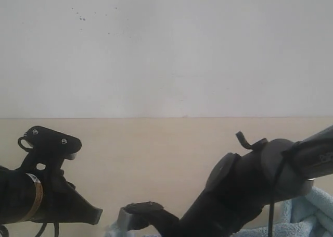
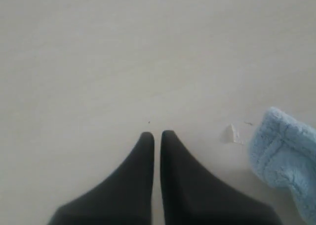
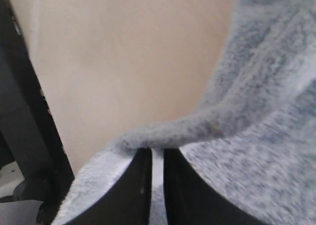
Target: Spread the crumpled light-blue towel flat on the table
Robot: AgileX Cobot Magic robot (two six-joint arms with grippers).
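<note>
My right gripper is holding the towel (image 3: 182, 130) out toward my left gripper, so next my left gripper should grab the nearby towel corner (image 2: 277, 148) to free my right gripper for the bunched end.
The light-blue towel (image 3: 256, 86) fills much of the right wrist view, with a rolled fold running across it. My right gripper (image 3: 157, 152) is shut on the towel at that fold, and pale cloth shows in the narrow slit between its black fingers. Part of the towel (image 1: 312, 216) also shows at the lower right of the exterior view, behind the right arm (image 1: 250, 185). Over the bare beige table (image 2: 123, 62), my left gripper (image 2: 157, 134) is shut with nothing in it. A towel corner (image 2: 284, 156) lies beside it, apart from the fingers.
A small white scrap (image 2: 233, 134) lies on the table next to the towel corner. The left arm (image 1: 47, 195) sits low at the left. A white speckled wall (image 1: 166, 49) rises behind the table's far edge. Dark arm parts (image 3: 24, 136) border the right wrist view.
</note>
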